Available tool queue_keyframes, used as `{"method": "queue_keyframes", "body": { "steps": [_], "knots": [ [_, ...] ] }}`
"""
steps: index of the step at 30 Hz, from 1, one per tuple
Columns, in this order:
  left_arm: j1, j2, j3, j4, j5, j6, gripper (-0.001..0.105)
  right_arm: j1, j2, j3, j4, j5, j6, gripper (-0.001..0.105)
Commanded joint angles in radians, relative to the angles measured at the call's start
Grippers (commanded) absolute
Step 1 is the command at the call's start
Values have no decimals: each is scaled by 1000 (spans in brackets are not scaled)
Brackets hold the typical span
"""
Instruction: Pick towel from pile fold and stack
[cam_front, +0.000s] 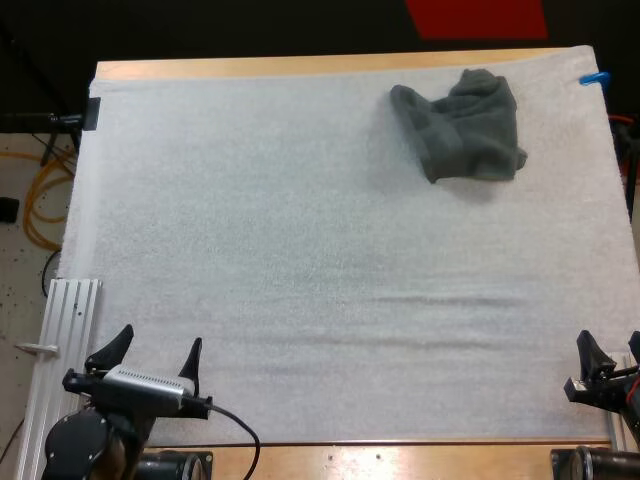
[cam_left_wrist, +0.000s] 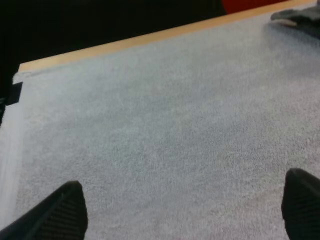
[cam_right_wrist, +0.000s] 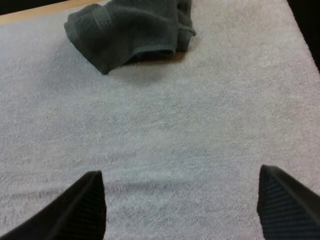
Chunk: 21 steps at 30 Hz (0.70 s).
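A separate corner (cam_front: 521, 159) sticks out next to the bunched towel (cam_front: 460, 128), so I should expect another towel to be hidden underneath and to stay behind when I lift.
A crumpled dark grey-green towel (cam_front: 465, 125) lies on the white mat (cam_front: 300, 250) near its far right corner. It also appears in the right wrist view as a bunched heap (cam_right_wrist: 130, 30) well ahead of the fingers, and its edge (cam_left_wrist: 300, 17) shows far off in the left wrist view. My left gripper (cam_front: 152, 362) hovers open at the near left of the mat with nothing between its fingers (cam_left_wrist: 60, 210). My right gripper (cam_front: 612, 360) stands open at the near right edge, its fingers (cam_right_wrist: 80, 205) wide apart over bare mat.
A grey metal rail (cam_front: 60, 350) runs along the mat's near left side. The wooden table edge (cam_front: 300, 66) borders the far side of the mat. A faint crease (cam_front: 430, 300) crosses the mat in front of the right arm.
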Motion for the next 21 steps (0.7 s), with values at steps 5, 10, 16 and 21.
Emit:
{"method": "queue_keyframes", "body": {
  "steps": [5,10,16,21],
  "knots": [
    [1,-136,44,-34,-8,-19,77,1,2,-2,-14,49,4,62],
    [1,-136,44,-33,-5,-26,77,1,2,-2,-16,55,7,62],
    [1,-136,44,-33,-5,-40,77,1,4,-2,-30,56,9,62],
    [1,-91,-7,-7,15,-71,77,1,50,-36,-13,50,9,62]
  ]
}}
